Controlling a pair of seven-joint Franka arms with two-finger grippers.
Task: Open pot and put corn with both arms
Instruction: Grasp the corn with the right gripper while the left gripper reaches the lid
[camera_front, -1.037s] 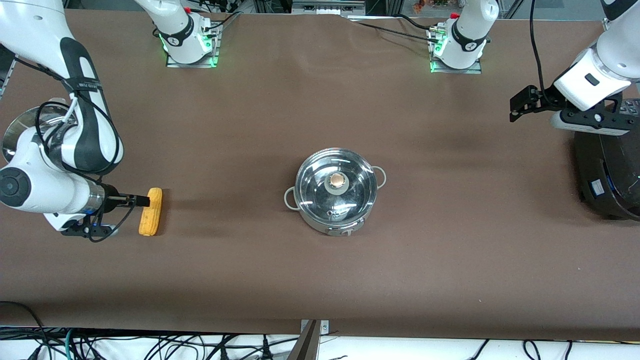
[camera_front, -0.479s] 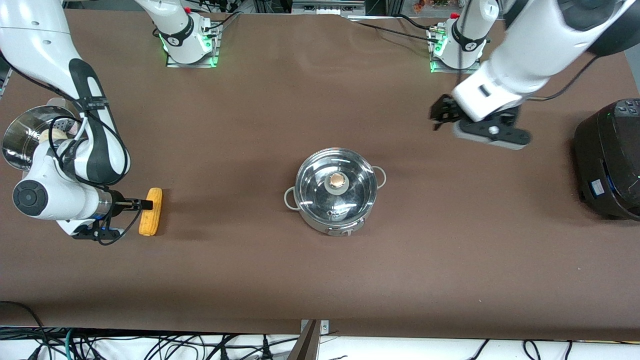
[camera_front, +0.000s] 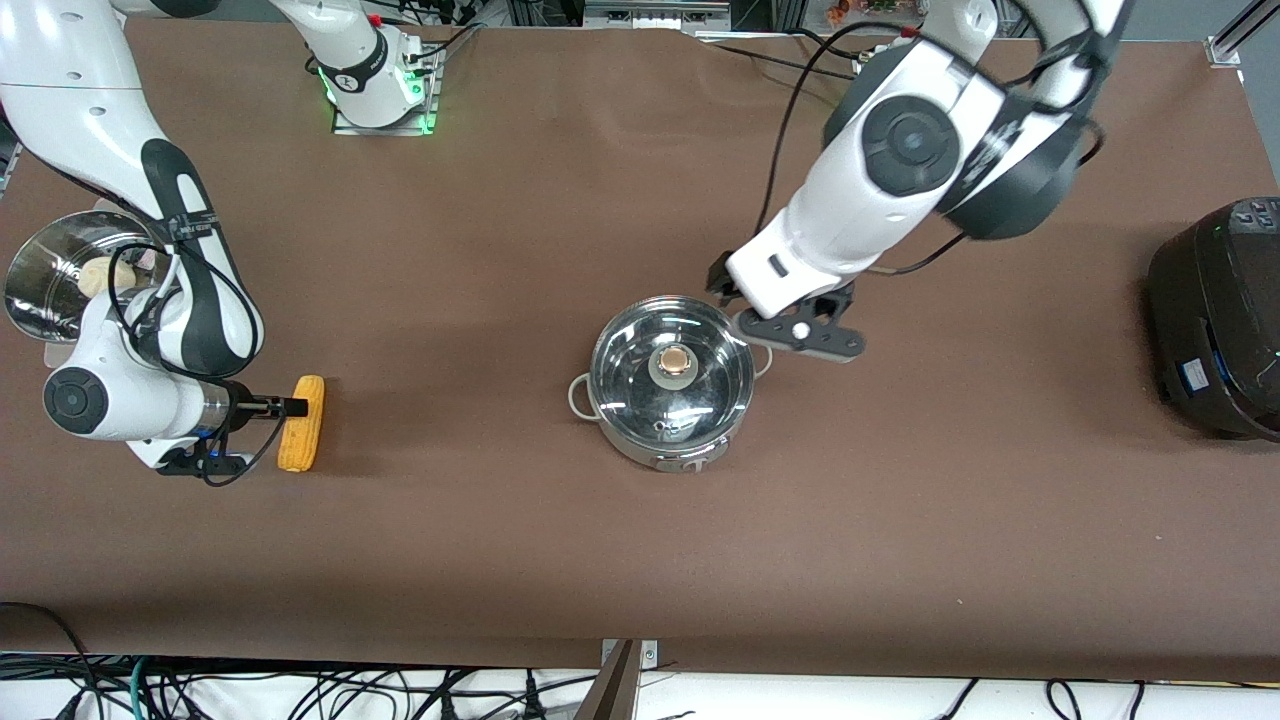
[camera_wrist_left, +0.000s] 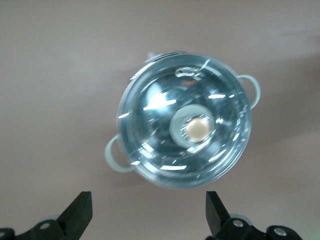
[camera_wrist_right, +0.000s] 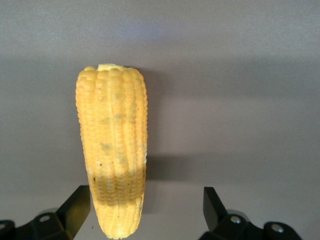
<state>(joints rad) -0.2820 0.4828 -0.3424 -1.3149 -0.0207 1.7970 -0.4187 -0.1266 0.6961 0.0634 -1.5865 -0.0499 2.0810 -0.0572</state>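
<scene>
Shiny steel is all I can see through the glass lid (camera_front: 672, 412), so I should expect to find an empty steel pot (camera_front: 657, 454) when I lift the glass lid away.
The steel pot (camera_front: 672, 400) stands mid-table with its glass lid (camera_front: 700, 370) on and the copper knob (camera_front: 677, 358) on top. It also shows in the left wrist view (camera_wrist_left: 185, 120). My left gripper (camera_front: 724, 284) hangs open and empty over the pot's rim on the robots' side; its fingers (camera_wrist_left: 80, 210) sit wide apart, clear of the lid. The yellow corn (camera_front: 302, 423) lies on the table toward the right arm's end. My right gripper (camera_front: 290, 407) is low at the corn, open, with the cob (camera_wrist_right: 112, 150) between its fingers (camera_wrist_right: 77, 205), close to one of them.
A steel steamer pot with a white bun (camera_front: 60, 275) stands at the right arm's end of the table. A large black cooker (camera_front: 1215, 320) stands at the left arm's end. Brown table cloth (camera_front: 500, 560) surrounds the pot.
The left arm has swung from the black cooker's end across the table to over the pot. The right gripper has stayed at the corn, shifting only slightly.
</scene>
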